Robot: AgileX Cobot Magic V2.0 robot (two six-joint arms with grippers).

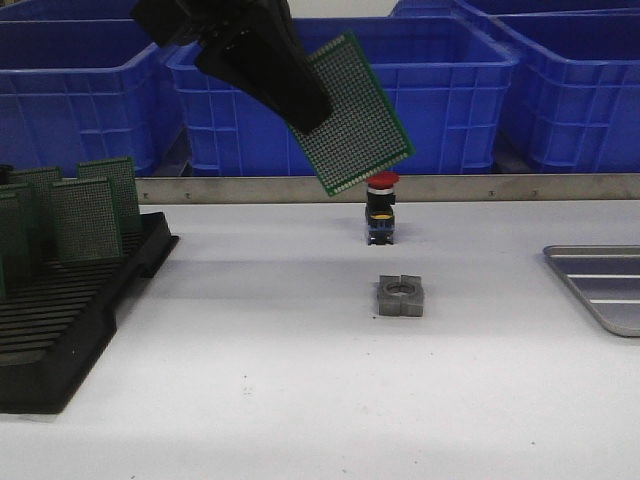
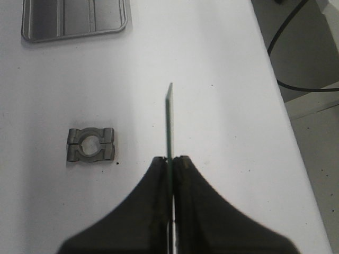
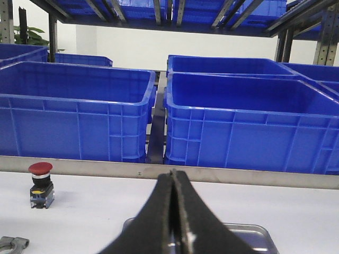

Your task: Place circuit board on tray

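Note:
My right gripper should move over and grab the circuit board by its free edge (image 1: pixel 386 108), because my left gripper is holding the circuit board far away from the tray (image 1: pixel 604 288).
A green perforated circuit board (image 1: pixel 355 110) hangs tilted in the air above the middle of the table, held at one edge by my left gripper (image 1: pixel 312 115). The left wrist view shows the board edge-on (image 2: pixel 169 119), with the left gripper (image 2: pixel 170 159) shut on it. The grey metal tray (image 1: pixel 603 285) lies at the table's right edge, far to the right of the board, and shows again as the tray (image 2: pixel 74 24) and the tray (image 3: pixel 249 237). My right gripper (image 3: pixel 172 173) is held back in front of the tray, out of the fixed camera's view, shut on nothing.
A black slotted rack (image 1: pixel 70 320) at the left holds several upright green boards (image 1: pixel 85 218). A red-capped push button (image 1: pixel 381 208) and a grey metal clamp block (image 1: pixel 401 296) stand mid-table, below the held board. Blue bins (image 1: pixel 440 90) line the back behind a metal rail.

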